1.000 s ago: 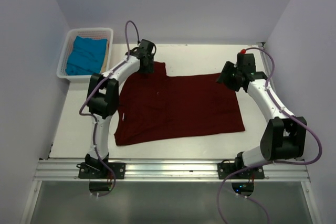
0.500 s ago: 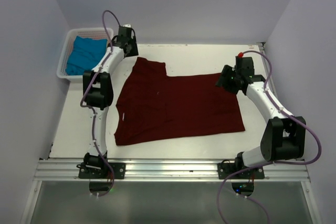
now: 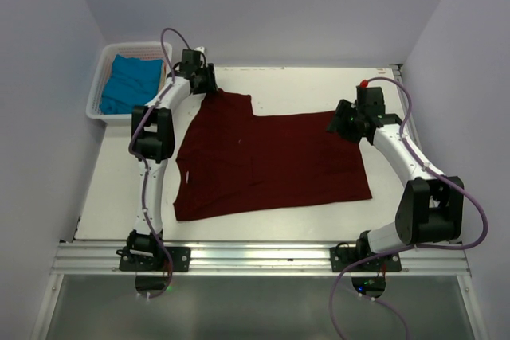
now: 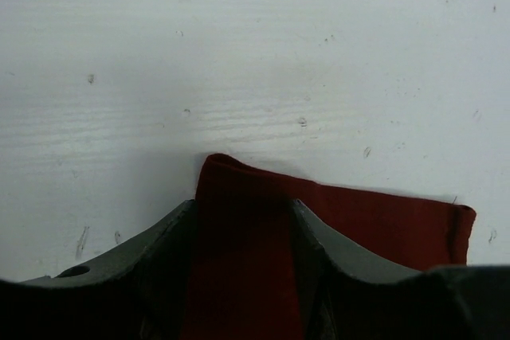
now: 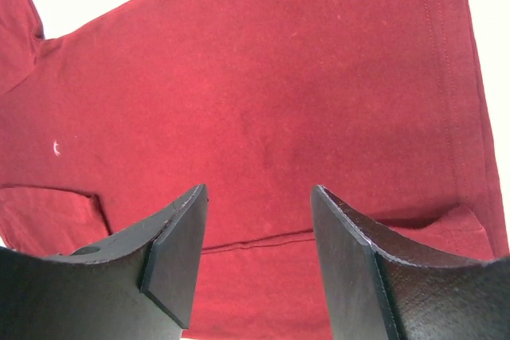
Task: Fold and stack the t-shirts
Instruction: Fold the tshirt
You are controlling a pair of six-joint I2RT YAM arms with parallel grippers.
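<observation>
The robot's left gripper is at the t-shirt's sleeve (image 3: 230, 102) and the t-shirt's far hem corner lies free, so the right gripper should pinch that corner before both grippers fold the t-shirt.
A dark red t-shirt (image 3: 263, 157) lies spread flat on the white table. My left gripper (image 3: 203, 81) is at the shirt's far left sleeve corner. In the left wrist view (image 4: 243, 205) it is open, its fingers (image 4: 171, 236) astride the sleeve (image 4: 358, 212), which lies on the table. My right gripper (image 3: 347, 121) hovers over the shirt's far right corner. In the right wrist view (image 5: 259, 189) it is open and empty above the red cloth (image 5: 263, 77). A blue t-shirt (image 3: 127, 81) lies in a white basket (image 3: 94, 109).
The basket stands at the far left corner beside the left wall. White walls close in the table at the back and on both sides. A metal rail (image 3: 263, 256) runs along the near edge at the arm bases.
My left gripper swung from the sleeve out toward the far left, then came back to the sleeve corner. The sleeve still lies about where it was. The right arm has barely moved.
</observation>
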